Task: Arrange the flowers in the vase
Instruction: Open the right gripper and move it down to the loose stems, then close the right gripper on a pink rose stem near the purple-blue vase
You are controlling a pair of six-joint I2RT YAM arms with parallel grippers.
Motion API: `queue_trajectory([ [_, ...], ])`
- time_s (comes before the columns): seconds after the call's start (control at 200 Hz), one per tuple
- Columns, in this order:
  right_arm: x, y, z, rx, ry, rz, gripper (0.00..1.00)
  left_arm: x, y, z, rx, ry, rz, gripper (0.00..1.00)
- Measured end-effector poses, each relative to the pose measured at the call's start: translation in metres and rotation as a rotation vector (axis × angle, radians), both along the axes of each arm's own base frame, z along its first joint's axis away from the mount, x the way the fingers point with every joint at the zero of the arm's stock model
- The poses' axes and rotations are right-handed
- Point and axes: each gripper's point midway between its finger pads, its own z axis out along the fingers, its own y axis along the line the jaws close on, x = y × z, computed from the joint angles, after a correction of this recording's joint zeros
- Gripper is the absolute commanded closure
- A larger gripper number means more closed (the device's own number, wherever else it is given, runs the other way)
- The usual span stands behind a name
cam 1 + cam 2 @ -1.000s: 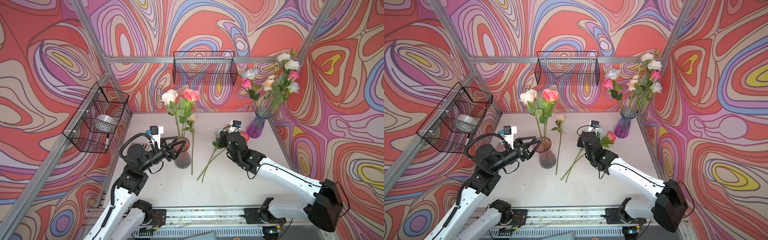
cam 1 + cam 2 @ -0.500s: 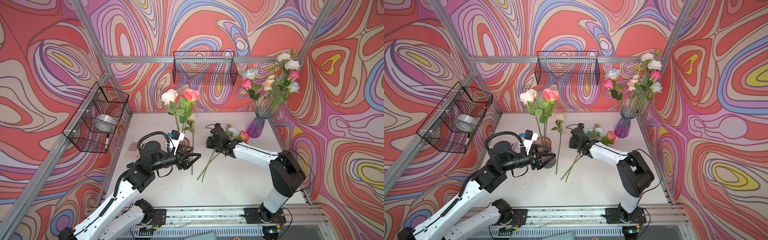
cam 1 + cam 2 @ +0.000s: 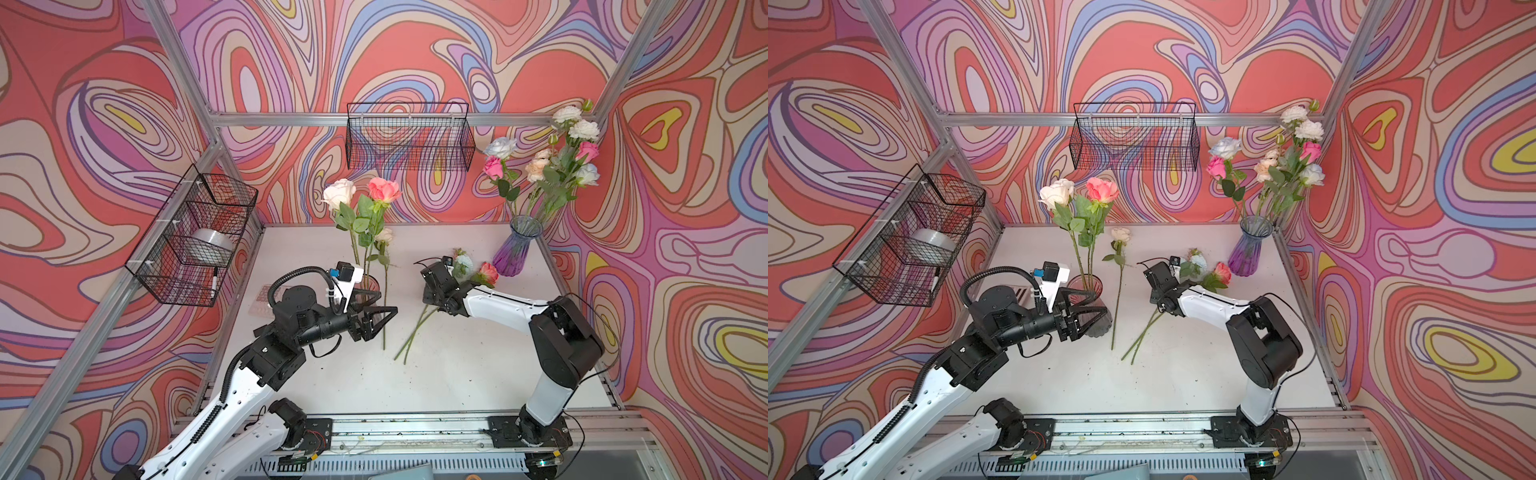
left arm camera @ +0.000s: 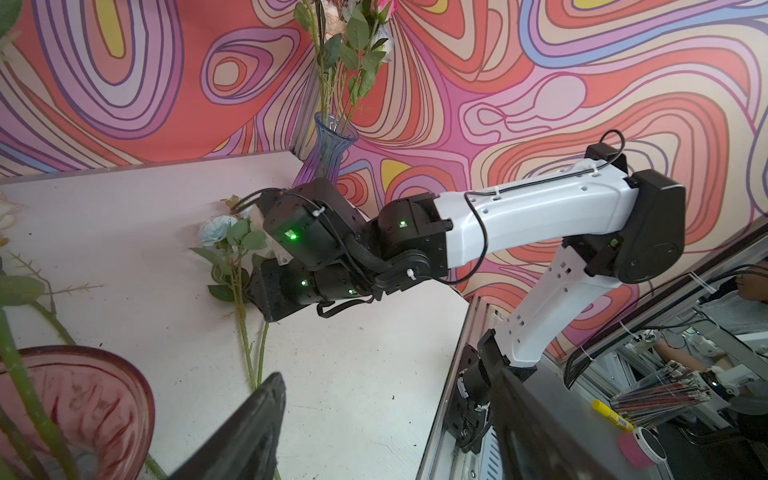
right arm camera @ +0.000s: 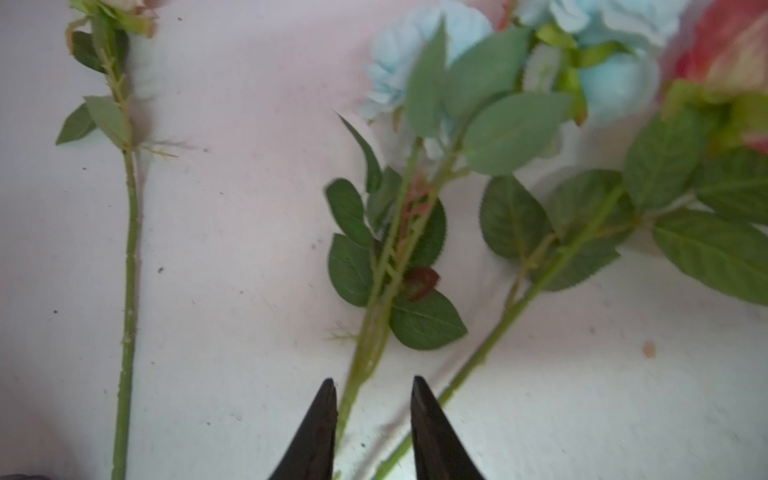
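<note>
Next, my right gripper takes the coral rose (image 5: 505,321) just below its leaves, because the pale blue flower's stem (image 5: 352,392) and the coral rose's stem come together at my right gripper's fingers.
On the white table (image 3: 457,374) lie three flowers: a cream rose (image 3: 384,235) (image 3: 1121,235), a pale blue flower (image 3: 464,262) (image 5: 415,54) and a coral rose (image 3: 488,272) (image 5: 727,45). My right gripper (image 5: 372,380) points down over their stems. It is open, with the pale blue flower's stem (image 5: 365,357) between the tips and not clasped. A reddish glass vase (image 3: 1086,283) (image 4: 83,395) holds a white and a pink rose. My left gripper (image 3: 380,303) (image 4: 385,372) stands open and empty in front of it. At the back right a purple vase (image 3: 517,249) (image 4: 326,153) holds several flowers (image 3: 552,166).
A wire basket (image 3: 409,137) hangs on the back wall. Another wire basket (image 3: 195,232) on the left wall holds a tape roll (image 3: 208,245). A small patterned card (image 3: 262,299) lies left of the reddish vase. The arms' rail (image 3: 415,428) runs along the front edge.
My left gripper has swung right, across the front of the reddish vase. The right arm has folded with its elbow raised, its gripper has shifted left over the lying stems, and its jaws have widened slightly.
</note>
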Motion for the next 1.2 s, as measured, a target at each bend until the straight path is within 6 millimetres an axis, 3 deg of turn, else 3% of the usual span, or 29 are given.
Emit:
queue_trajectory([
  [0.195,-0.004,-0.059,-0.004,0.180,-0.005,-0.172,0.67,0.001,-0.001,-0.001,0.002,0.004,-0.001,0.22],
  [0.285,-0.005,-0.072,-0.013,0.243,0.011,-0.211,0.66,0.001,-0.001,-0.001,0.002,0.004,-0.001,0.22],
  [0.521,0.006,-0.057,-0.019,0.378,0.023,-0.195,0.66,0.002,-0.001,-0.003,0.005,0.008,-0.001,0.22],
  [0.691,0.012,-0.050,-0.035,0.414,0.058,-0.205,0.67,0.002,-0.001,-0.003,0.005,0.008,-0.001,0.22],
  [1.016,0.020,-0.050,-0.044,0.457,0.056,-0.245,0.86,0.002,-0.001,-0.003,0.005,0.008,-0.001,0.22],
  [1.202,0.024,-0.051,-0.042,0.475,0.041,-0.259,0.88,0.002,-0.001,-0.003,0.005,0.008,-0.001,0.21],
])
